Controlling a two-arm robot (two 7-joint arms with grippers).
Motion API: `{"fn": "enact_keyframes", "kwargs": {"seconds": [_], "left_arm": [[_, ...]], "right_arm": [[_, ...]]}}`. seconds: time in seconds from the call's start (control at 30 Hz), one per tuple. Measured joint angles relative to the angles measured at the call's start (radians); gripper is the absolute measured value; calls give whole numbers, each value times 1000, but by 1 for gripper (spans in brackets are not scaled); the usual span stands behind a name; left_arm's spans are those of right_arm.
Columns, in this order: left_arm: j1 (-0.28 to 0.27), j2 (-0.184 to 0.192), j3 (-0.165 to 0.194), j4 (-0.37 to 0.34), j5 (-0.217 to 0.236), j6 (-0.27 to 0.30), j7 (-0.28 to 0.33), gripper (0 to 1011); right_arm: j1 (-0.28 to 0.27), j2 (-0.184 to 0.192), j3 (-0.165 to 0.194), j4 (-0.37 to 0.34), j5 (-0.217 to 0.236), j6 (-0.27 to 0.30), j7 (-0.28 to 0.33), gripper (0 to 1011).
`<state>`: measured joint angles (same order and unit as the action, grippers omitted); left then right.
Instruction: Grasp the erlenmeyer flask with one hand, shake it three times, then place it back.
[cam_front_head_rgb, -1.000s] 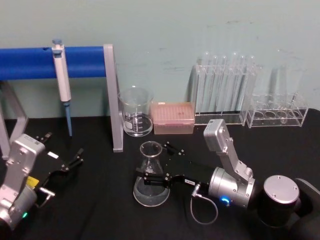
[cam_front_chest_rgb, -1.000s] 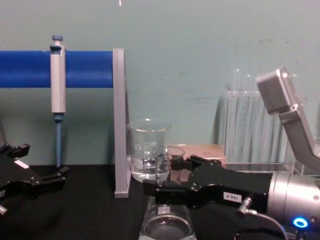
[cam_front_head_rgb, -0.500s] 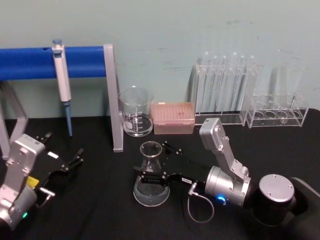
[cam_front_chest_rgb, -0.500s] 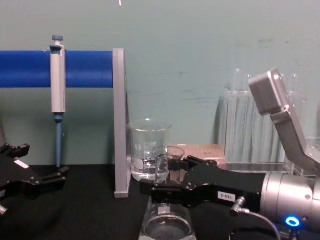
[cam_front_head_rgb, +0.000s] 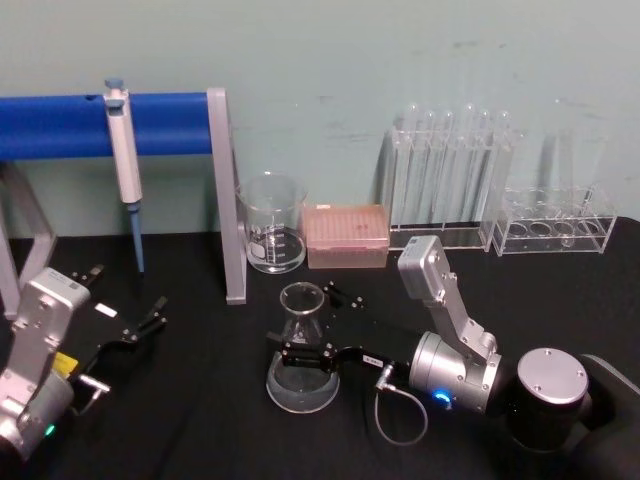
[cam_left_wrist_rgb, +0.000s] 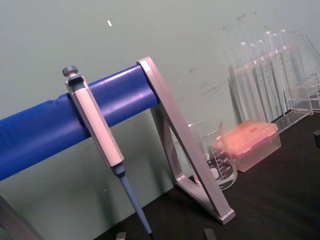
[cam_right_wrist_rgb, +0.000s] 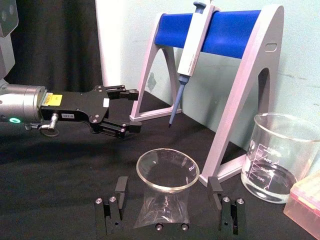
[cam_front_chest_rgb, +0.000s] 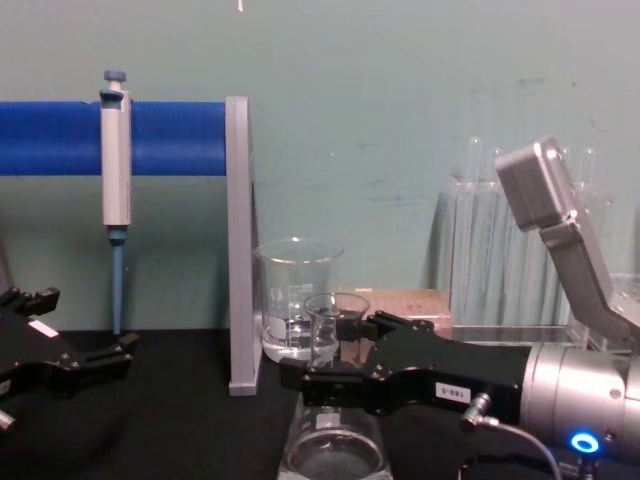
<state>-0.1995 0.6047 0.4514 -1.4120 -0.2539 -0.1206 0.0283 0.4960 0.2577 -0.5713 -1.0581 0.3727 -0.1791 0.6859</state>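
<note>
The clear liquid's surface (cam_front_chest_rgb: 336, 456) is low in the flask's wide base, so I expect the liquid to stay below the flask's neck when I shake the erlenmeyer flask (cam_front_chest_rgb: 334, 425).
The erlenmeyer flask (cam_front_head_rgb: 302, 345) stands upright on the black table, a little clear liquid in its wide base (cam_front_chest_rgb: 333, 455). My right gripper (cam_front_head_rgb: 305, 322) reaches in from the right at neck height. It is open, one finger on each side of the flask's neck (cam_right_wrist_rgb: 166, 186), with a gap on both sides. From the chest its black body (cam_front_chest_rgb: 440, 375) sits just right of the flask. My left gripper (cam_front_head_rgb: 125, 298) rests low at the left, open and holding nothing; the right wrist view has it (cam_right_wrist_rgb: 136, 110) beyond the flask.
A glass beaker (cam_front_head_rgb: 272, 225) and a pink tip box (cam_front_head_rgb: 345, 236) stand behind the flask. Test tube racks (cam_front_head_rgb: 450, 185) line the back right. A pipette (cam_front_head_rgb: 122, 150) hangs on the blue bar stand, whose grey post (cam_front_head_rgb: 228, 200) is just left of the beaker.
The right arm's wrist and elbow have shifted slightly left over the last second. The fingers stay on either side of the flask's neck. The flask and left arm have not moved.
</note>
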Motion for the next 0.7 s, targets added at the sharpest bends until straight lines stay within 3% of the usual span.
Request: {"fn": "enact_keyframes", "kwargs": {"seconds": [0.17,0.3,0.43,0.7], "left_arm": [[0,0,0,0,0,0,0,1001],[0,0,0,0,0,0,0,1000],[0,0,0,0,0,0,0,1001],[0,0,0,0,0,0,0,1001]], "right_arm": [[0,0,0,0,0,0,0,1004],[0,1,0,0,0,0,0,942],[-1,1,0,0,1,0,1,859],[-1,1,0,-1,1,0,1,591]]}}
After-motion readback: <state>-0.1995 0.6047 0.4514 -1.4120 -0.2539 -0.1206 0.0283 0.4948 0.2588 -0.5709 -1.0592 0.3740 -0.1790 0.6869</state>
